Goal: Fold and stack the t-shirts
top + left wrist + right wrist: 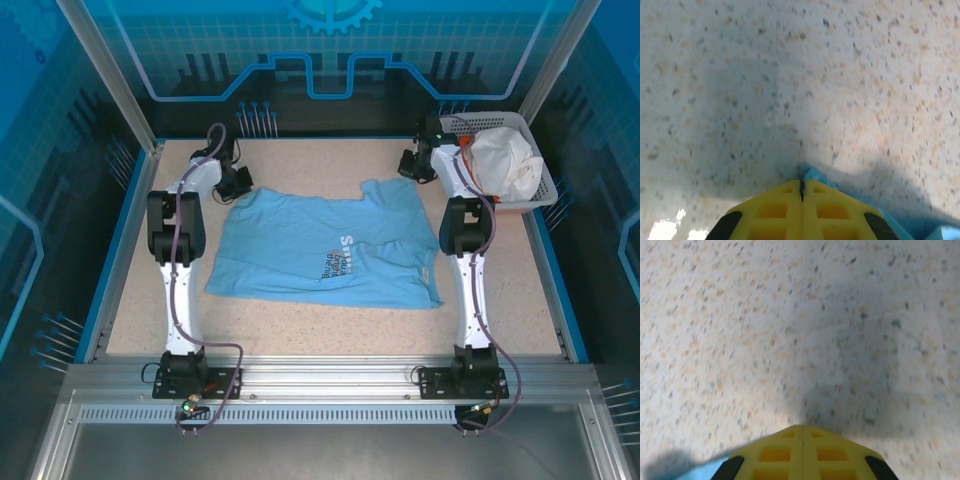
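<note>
My right gripper is holding the flap [391,191] that sticks out past the t-shirt's far edge, so it should keep folding the flap back onto the t-shirt [408,240] until that edge runs straight.
A light blue t-shirt [300,245] with lettering on its chest lies spread flat in the middle of the table. My left gripper [237,185] sits at the shirt's far left corner. In the left wrist view the left gripper [801,182] is shut, and a tip of blue cloth [812,174] pokes out between its yellow fingers. My right gripper [410,165] is just beyond the shirt's far right corner. The right wrist view shows the right gripper [803,427] shut, with no cloth at its tips. A strip of blue cloth [695,472] runs under its left finger.
A white lattice basket [545,195] stands at the far right corner and holds a bundled white shirt [505,160]. Speckled tabletop [300,325] lies bare in front of the blue shirt. Blue walls close in the table on three sides.
</note>
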